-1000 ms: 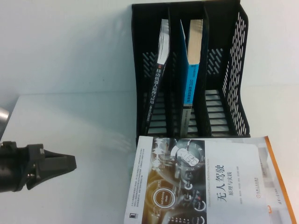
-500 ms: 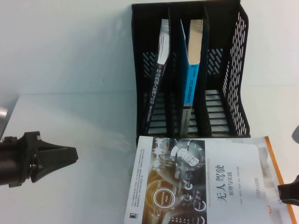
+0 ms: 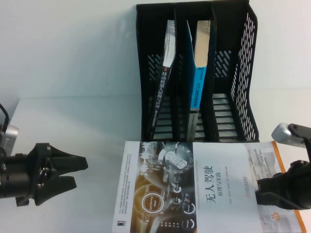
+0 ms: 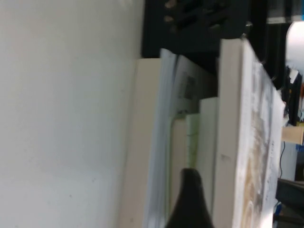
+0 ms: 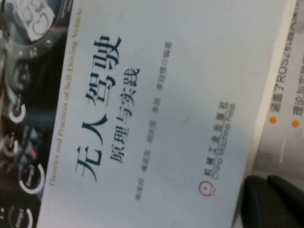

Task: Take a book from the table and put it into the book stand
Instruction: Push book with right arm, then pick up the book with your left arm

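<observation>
I should keep moving my open left gripper in until my fingers straddle that edge (image 3: pixel 122 183), as the top book's edge (image 4: pixel 229 137) sticks out past the books beneath and faces it.
The book (image 3: pixel 214 184), white with a dark dashboard photo, lies flat on the white table (image 3: pixel 73 121) in front of the black book stand (image 3: pixel 243 73), on top of an orange-edged book (image 3: pixel 284 221). My right gripper (image 3: pixel 260 191) is shut, its tips against the book's right edge. The right wrist view shows the cover (image 5: pixel 166 95) and the closed gripper (image 5: pixel 269 190) at that edge. My left gripper (image 3: pixel 77 172) is open and empty, left of the book and apart from it. In the left wrist view one finger (image 4: pixel 190 204) points at the book's page edge (image 4: pixel 230 133).
The stand holds a black-spined book (image 3: pixel 163 82) in its left slot and a blue-spined book (image 3: pixel 199 82) in the middle slot. Its right slot (image 3: pixel 226 111) holds nothing. The orange-edged ROS2 book (image 5: pixel 285 95) sticks out to the right under the top book.
My right gripper came in from the right and the book slid left on top of the orange-edged book. My left gripper moved a little right and opened.
</observation>
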Controlling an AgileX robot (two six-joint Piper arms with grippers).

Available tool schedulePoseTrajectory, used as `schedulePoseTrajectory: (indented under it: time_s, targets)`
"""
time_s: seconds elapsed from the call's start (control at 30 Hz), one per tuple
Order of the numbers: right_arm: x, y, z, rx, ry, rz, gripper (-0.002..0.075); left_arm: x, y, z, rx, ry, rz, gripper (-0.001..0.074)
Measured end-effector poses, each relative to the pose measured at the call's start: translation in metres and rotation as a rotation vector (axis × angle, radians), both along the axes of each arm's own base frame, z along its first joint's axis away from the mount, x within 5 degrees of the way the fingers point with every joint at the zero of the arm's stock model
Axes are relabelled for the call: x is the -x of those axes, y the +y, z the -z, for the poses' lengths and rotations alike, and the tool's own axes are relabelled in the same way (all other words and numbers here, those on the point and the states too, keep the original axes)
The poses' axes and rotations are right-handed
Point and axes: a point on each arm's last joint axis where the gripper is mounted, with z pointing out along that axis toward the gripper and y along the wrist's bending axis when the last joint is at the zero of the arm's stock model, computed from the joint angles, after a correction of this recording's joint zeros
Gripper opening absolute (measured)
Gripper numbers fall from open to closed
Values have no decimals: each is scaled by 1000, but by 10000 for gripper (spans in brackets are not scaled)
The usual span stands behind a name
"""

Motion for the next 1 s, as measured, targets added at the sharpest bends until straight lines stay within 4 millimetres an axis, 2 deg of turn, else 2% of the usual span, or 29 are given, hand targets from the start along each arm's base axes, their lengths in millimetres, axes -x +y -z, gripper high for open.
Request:
schedulePoseTrajectory:
  time_s: [0.17, 0.57, 0.73, 0.87, 0.93, 1.0]
  targets:
    - [-2, 1, 2, -16, -6, -12, -3, -8, 1, 13, 38, 30, -8, 515]
    - [-6, 9, 3, -105, -26, -45, -3, -17, -3, 45, 124, 35, 106, 522]
    - [-5, 10, 3, -107, -30, -60, -3, -24, -25, 54, 99, 42, 237, 535]
    - [-5, 10, 3, -109, -28, -61, -3, -36, -53, 52, 92, 17, 342, 537]
    - [-5, 10, 3, -109, -28, -61, -3, -43, -66, 47, 88, 3, 388, 497]
    - [-5, 10, 3, -110, -26, -62, -3, -49, -75, 41, 65, -16, 437, 377]
